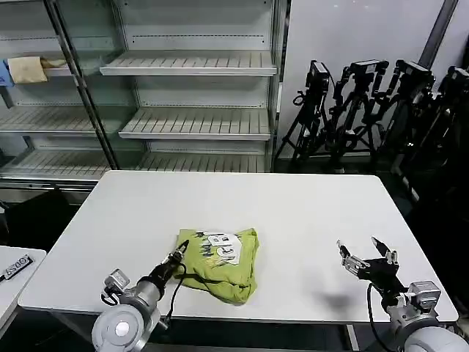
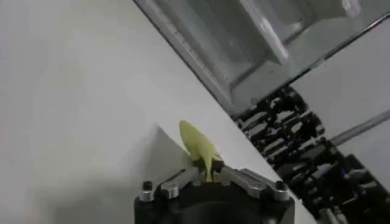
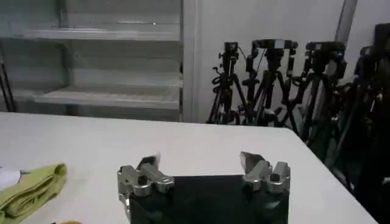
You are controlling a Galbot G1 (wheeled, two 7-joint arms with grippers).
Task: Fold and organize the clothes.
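Note:
The lime T-shirt is in a compact, layered fold (image 1: 230, 290), so the whole shirt (image 1: 220, 262) will slide along and stay folded when I pull its edge.
The clothes, one lime T-shirt (image 1: 220, 262), lie bunched in a rough fold near the front of the white table (image 1: 293, 205), with a white print and dark lettering facing up. My left gripper (image 1: 181, 251) is at the shirt's left edge, shut on a pinch of the lime fabric (image 2: 198, 145), which sticks up between its jaws. My right gripper (image 1: 366, 253) hovers over the table's front right, open and holding nothing, well apart from the shirt. Its wrist view shows the spread fingers (image 3: 148, 165) and an edge of the shirt (image 3: 31, 189) off to one side.
Metal shelving (image 1: 192, 95) stands behind the table, with a small cream cloth (image 1: 28, 70) on a far-left shelf. Black tripods (image 1: 366, 110) crowd the back right. A smaller table edge with a label (image 1: 16, 268) sits at the front left.

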